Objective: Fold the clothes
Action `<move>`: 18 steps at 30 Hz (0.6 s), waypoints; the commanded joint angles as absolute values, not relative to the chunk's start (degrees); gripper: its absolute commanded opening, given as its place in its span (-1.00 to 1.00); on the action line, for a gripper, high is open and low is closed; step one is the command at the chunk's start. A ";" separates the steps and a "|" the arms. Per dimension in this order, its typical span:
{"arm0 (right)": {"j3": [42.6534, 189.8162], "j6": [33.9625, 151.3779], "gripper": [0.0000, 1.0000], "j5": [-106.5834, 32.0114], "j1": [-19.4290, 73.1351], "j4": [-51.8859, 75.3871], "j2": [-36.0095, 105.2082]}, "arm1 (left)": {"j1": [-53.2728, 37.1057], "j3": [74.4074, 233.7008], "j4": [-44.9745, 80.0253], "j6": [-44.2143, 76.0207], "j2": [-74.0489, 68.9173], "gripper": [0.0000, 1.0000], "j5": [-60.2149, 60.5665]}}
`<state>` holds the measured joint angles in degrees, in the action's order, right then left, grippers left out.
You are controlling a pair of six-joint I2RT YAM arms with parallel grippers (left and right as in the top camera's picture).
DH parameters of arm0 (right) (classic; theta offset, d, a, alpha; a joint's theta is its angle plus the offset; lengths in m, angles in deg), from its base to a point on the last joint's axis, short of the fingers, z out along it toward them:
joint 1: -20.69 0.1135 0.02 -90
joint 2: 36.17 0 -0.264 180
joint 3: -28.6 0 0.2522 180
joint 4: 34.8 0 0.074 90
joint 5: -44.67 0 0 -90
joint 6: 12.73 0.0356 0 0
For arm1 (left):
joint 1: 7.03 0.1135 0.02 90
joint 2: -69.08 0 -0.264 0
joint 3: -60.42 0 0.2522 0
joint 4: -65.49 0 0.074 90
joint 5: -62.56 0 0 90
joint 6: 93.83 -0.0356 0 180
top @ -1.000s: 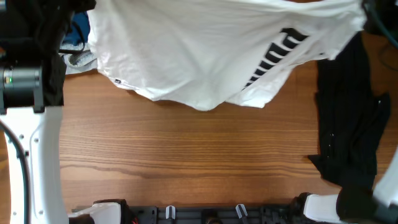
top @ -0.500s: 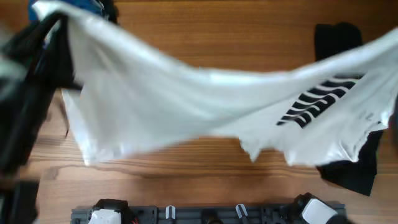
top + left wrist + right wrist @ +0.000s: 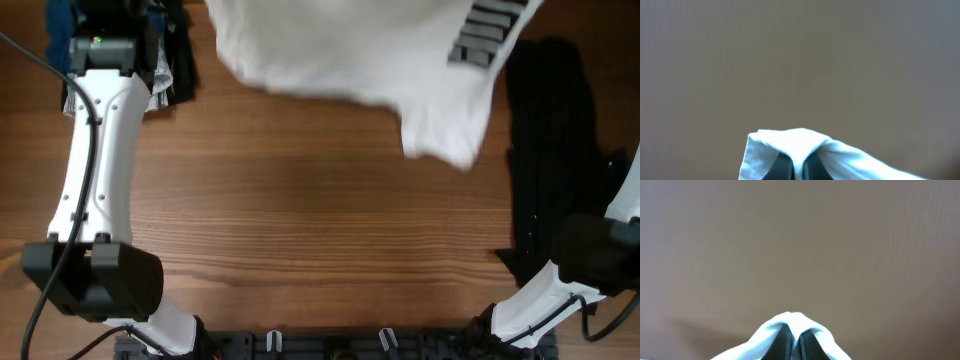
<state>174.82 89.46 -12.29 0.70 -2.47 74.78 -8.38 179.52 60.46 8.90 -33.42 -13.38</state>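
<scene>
The white shirt (image 3: 350, 50) is hanging from both grippers over the far side of the table. Next, I pull it back toward me and lower it over the clear wood (image 3: 330, 180).
The white shirt (image 3: 350, 50) with black printed marks (image 3: 487, 28) hangs at the far side of the table, and its lower edge trails down to the middle right. Both grippers are out of the overhead view. In the left wrist view my left gripper (image 3: 799, 164) is shut on a fold of the white shirt (image 3: 790, 140), which drapes over both fingertips. In the right wrist view my right gripper (image 3: 795, 337) is shut on another fold of the shirt (image 3: 790, 320). Both wrist cameras see only a plain brown blur behind the cloth.
A black garment (image 3: 555, 150) lies along the right side of the wooden table (image 3: 300, 230). A pile of dark and blue clothes (image 3: 170, 55) sits at the far left. The white left arm (image 3: 95, 170) stretches along the left side; the right arm's base (image 3: 560, 290) is at the front right.
The shirt swept forward, was held high above the table half a second ago, then swung back to the far side. Both arms moved with it.
</scene>
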 commanded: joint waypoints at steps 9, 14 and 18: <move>177.05 67.97 -0.91 -8.36 5.93 31.89 77.95 | -5.82 184.52 10.24 0.83 -34.09 -0.92 -14.25; 176.88 67.23 -0.91 -16.03 6.10 49.14 81.10 | -2.98 184.37 -9.46 0.85 -36.65 -0.92 -14.23; 176.92 69.96 -0.91 -22.41 3.70 61.68 78.78 | -3.07 184.37 -19.71 2.19 -36.35 -0.92 -13.53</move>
